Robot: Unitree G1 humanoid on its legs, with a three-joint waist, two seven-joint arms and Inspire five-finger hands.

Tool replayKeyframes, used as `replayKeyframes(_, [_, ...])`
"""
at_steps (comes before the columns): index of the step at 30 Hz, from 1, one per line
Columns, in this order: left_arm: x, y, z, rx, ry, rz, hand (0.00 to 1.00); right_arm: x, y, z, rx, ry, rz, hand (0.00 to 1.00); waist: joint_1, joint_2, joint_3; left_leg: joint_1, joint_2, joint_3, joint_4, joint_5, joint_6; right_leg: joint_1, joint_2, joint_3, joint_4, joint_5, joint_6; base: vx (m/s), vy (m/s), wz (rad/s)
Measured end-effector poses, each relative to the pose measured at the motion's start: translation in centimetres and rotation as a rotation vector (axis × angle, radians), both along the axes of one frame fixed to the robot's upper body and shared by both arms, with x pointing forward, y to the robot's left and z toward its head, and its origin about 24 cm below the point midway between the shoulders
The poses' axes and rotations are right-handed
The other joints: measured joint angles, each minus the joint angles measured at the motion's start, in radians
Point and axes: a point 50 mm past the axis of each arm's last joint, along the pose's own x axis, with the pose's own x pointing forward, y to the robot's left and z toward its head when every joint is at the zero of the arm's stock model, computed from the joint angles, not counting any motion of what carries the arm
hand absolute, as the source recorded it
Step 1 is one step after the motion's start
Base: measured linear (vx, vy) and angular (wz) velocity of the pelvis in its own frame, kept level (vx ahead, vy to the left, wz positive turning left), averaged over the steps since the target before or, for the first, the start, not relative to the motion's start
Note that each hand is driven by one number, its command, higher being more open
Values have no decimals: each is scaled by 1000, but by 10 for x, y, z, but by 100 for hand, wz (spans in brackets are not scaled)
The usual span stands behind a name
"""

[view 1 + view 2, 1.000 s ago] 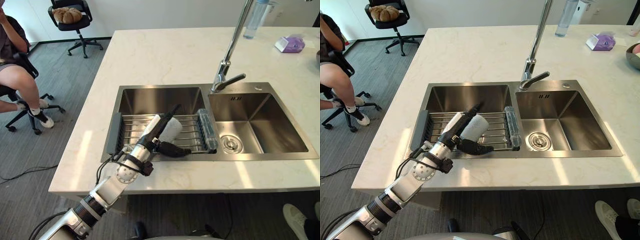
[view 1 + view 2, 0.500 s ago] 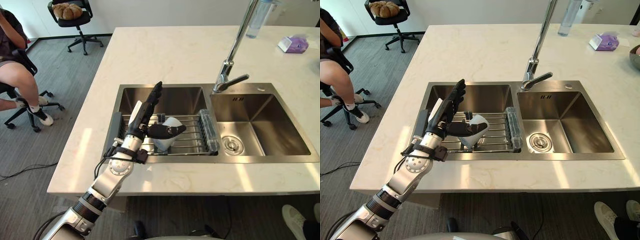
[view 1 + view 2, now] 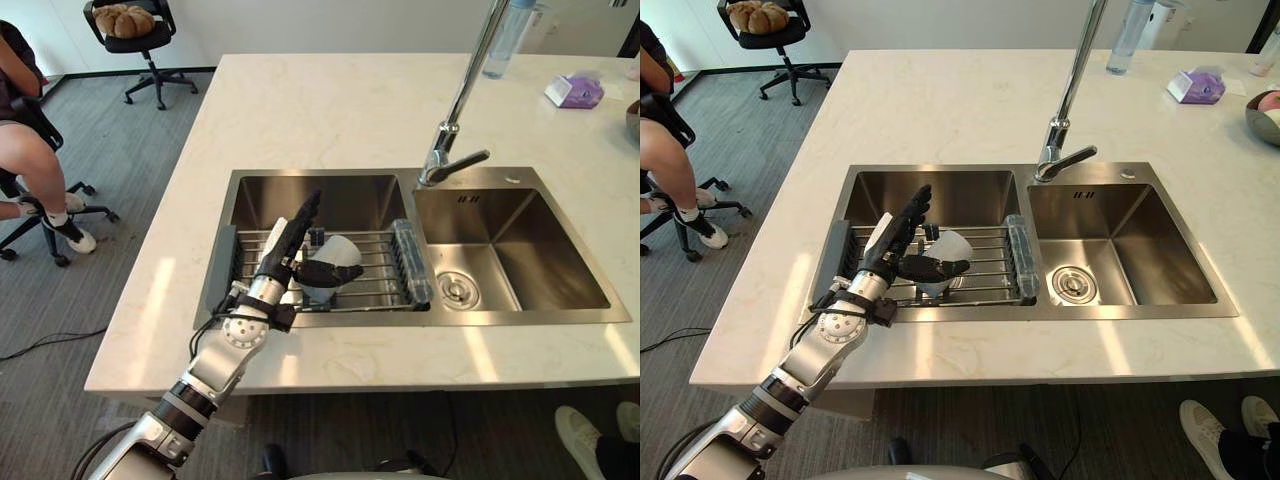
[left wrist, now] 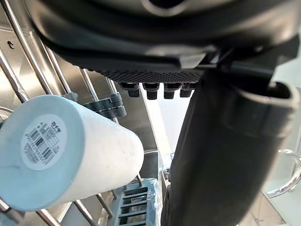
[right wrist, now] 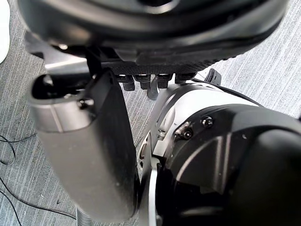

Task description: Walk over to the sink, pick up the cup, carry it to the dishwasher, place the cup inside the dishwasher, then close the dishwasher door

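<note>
The white cup [image 3: 334,265] is lying on its side with its labelled bottom [image 4: 43,143] turned back toward the robot, so the robot should expect it to be empty when turning it upright.
A white cup [image 3: 346,251] lies on its side on a wire rack [image 3: 378,278] across the left basin of the steel sink [image 3: 330,182]. My left hand [image 3: 283,248] is at the cup's left side, open. Its fingers [image 4: 155,89] stand straight over the rack and its thumb [image 4: 221,150] reaches across the near side of the cup [image 4: 70,155]. The cup's labelled bottom faces the left wrist camera, and no finger curls round it. My right hand [image 5: 84,150] hangs open over grey carpet.
A tall faucet [image 3: 455,130] rises between the two basins. A clear wrapped plastic holder [image 3: 412,260] lies at the rack's right end. A bottle [image 3: 505,35] and a purple pack [image 3: 572,90] stand on the far counter. A seated person [image 3: 30,150] and an office chair [image 3: 125,25] are to the left.
A second ago my left hand was around the cup, with the cup between fingers and thumb. It then lifted with fingers upright and has now dropped slightly beside the cup. The cup has turned a little on the rack.
</note>
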Motion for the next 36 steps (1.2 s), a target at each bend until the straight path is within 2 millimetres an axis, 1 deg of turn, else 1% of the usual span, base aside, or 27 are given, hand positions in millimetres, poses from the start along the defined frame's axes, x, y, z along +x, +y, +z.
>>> replayKeyframes(2, [0,0,-2,53,0,-9,100,0,0,0,0,0,0,100,0,0,0,0,0,0,0,0,0,0,0,0,0,0,0,-4,-38,0])
replayKeyframes(11, [-3,1,-8,179,-2,-51,100,1,0,0,0,-1,8,100,-3,0,0,0,3,0,0,0,-1,-1,3,-1,0,0,1,-10,-25,0])
replayKeyframes(20, [-4,5,-12,334,-30,-44,100,2,-3,1,-12,-5,44,100,-3,2,1,-1,3,-3,0,0,-1,-1,3,-5,0,1,2,0,0,0])
replayKeyframes(36, [-2,-1,-10,407,-19,-32,100,7,-8,2,-32,-19,85,100,-4,12,9,-5,5,-11,0,3,-4,0,6,-17,3,1,3,0,0,0])
